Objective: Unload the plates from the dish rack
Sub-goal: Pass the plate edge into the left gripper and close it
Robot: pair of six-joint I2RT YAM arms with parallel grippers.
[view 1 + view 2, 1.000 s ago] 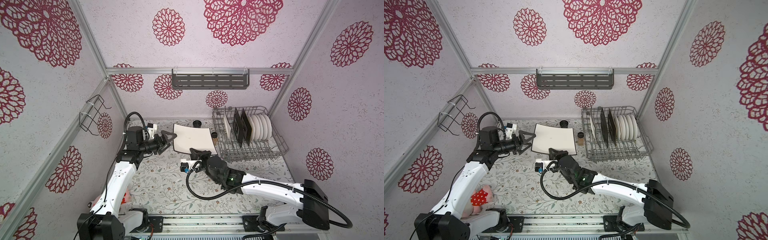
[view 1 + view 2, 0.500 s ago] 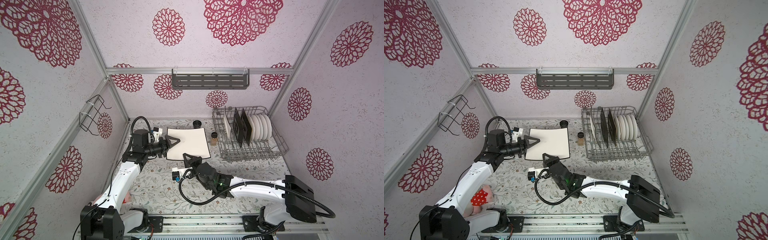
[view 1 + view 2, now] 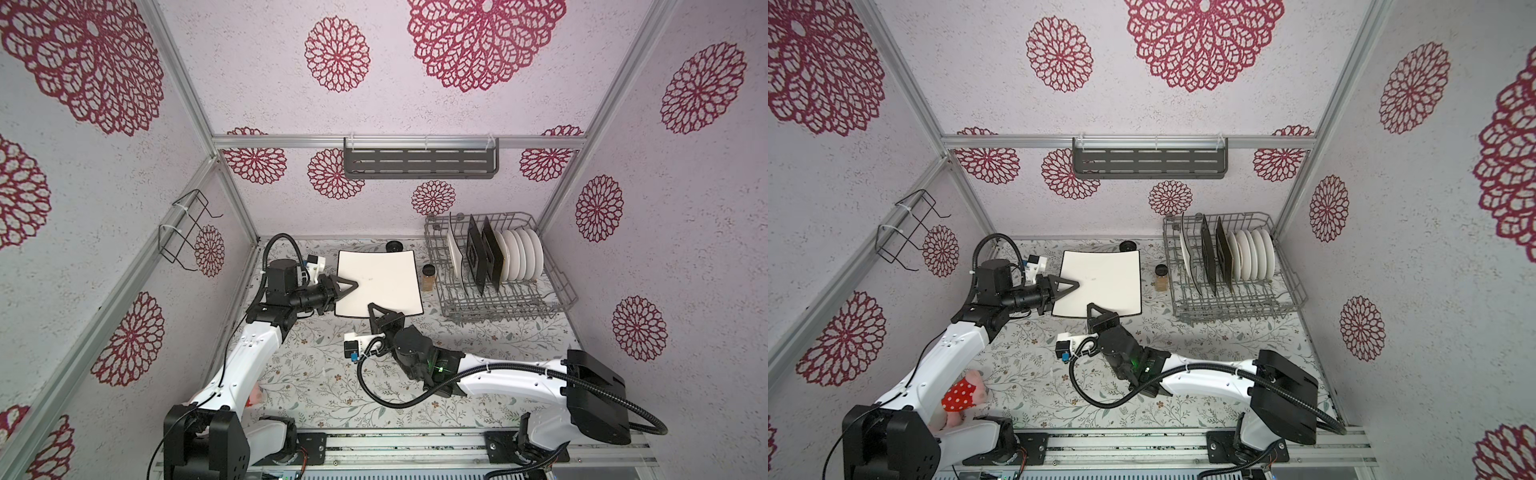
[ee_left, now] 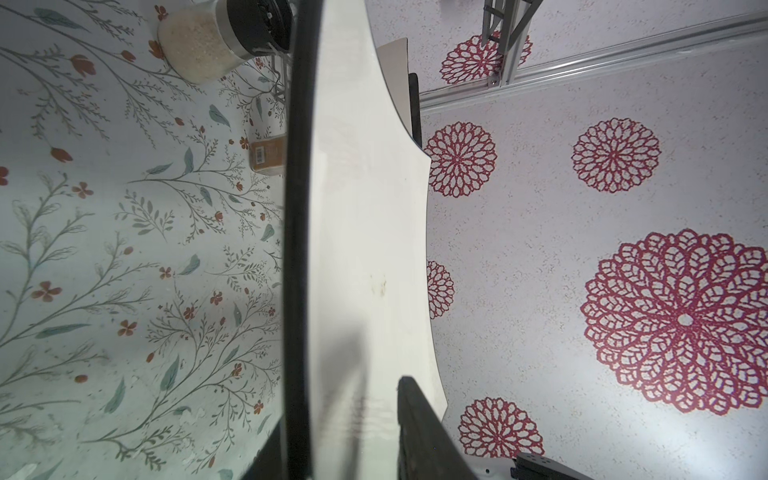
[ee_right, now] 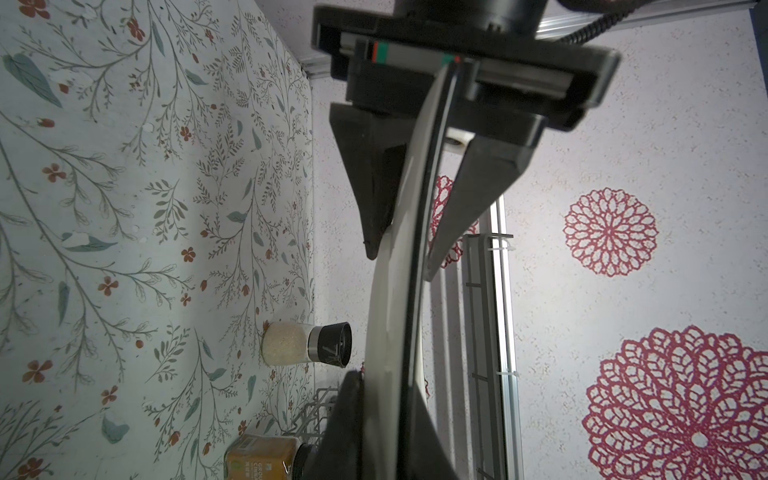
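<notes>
The robot's right gripper is holding the cream plate's near edge [image 3: 363,317] and the rack-side edge [image 3: 419,283] hangs free, so the right gripper should move over to that free edge before the plate is lowered.
A cream square plate [image 3: 386,278] [image 3: 1106,276] with a dark rim hangs level above the table, left of the dish rack [image 3: 557,286] [image 3: 1292,277]. My left gripper [image 3: 351,286] [image 3: 1073,286] is shut on its left edge, one finger on the cream plate's face [image 4: 365,208]. My right gripper [image 3: 372,308] [image 3: 1091,308] is shut on its near edge [image 5: 390,316]. The right wrist view also shows the left gripper [image 5: 401,262] straddling the rim. In the rack stand another cream plate [image 3: 454,253], two black square plates [image 3: 474,257] and several round white plates [image 3: 524,259].
A spice jar [image 3: 428,277] stands between the held plate and the rack, and a second jar [image 3: 395,246] behind the plate. On the back wall hangs a dark slotted shelf [image 3: 419,164], on the left wall a black wire holder [image 3: 187,232]. A pink toy [image 3: 961,395] lies under the left arm.
My left gripper has gone from wide open beside the plate to partly closed around its left edge. The right gripper kept its grip, and the plate has turned level and squared up.
</notes>
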